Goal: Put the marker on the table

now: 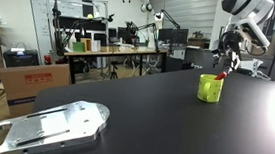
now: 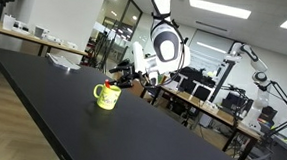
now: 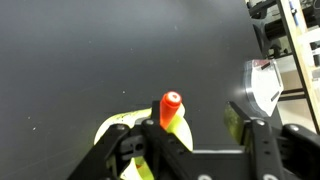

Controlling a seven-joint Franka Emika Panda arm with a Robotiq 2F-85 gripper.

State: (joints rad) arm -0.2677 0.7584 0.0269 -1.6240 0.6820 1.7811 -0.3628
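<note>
The marker's red end point(image 3: 172, 99) is close to one finger of my open gripper, so next I line my gripper's middle up over the marker point(image 3: 169, 108) before I close and lift.
The marker point(image 3: 171, 105) stands upright in the yellow-green cup point(image 3: 105, 131) with its red end up. The cup stands on the black table point(image 1: 145, 108). In both exterior views the red end point(image 1: 221, 75) point(image 2: 107, 84) shows just above the cup's rim point(image 1: 210, 88) point(image 2: 106, 96). My gripper point(image 3: 190, 135) hangs right over the cup, fingers wide apart. The marker is close beside one finger and the other finger is well clear of it. In the exterior views the gripper point(image 1: 226, 63) point(image 2: 124, 77) is just above and beside the cup. The marker's lower part is hidden inside the cup.
A flat silver metal piece point(image 1: 48, 127) lies on the table's near corner. Cardboard boxes point(image 1: 32, 83) and a cluttered wooden workbench point(image 1: 114, 53) stand beyond the table. More benches with equipment point(image 2: 212, 109) are behind the arm. A white object point(image 3: 265, 85) is past the table edge.
</note>
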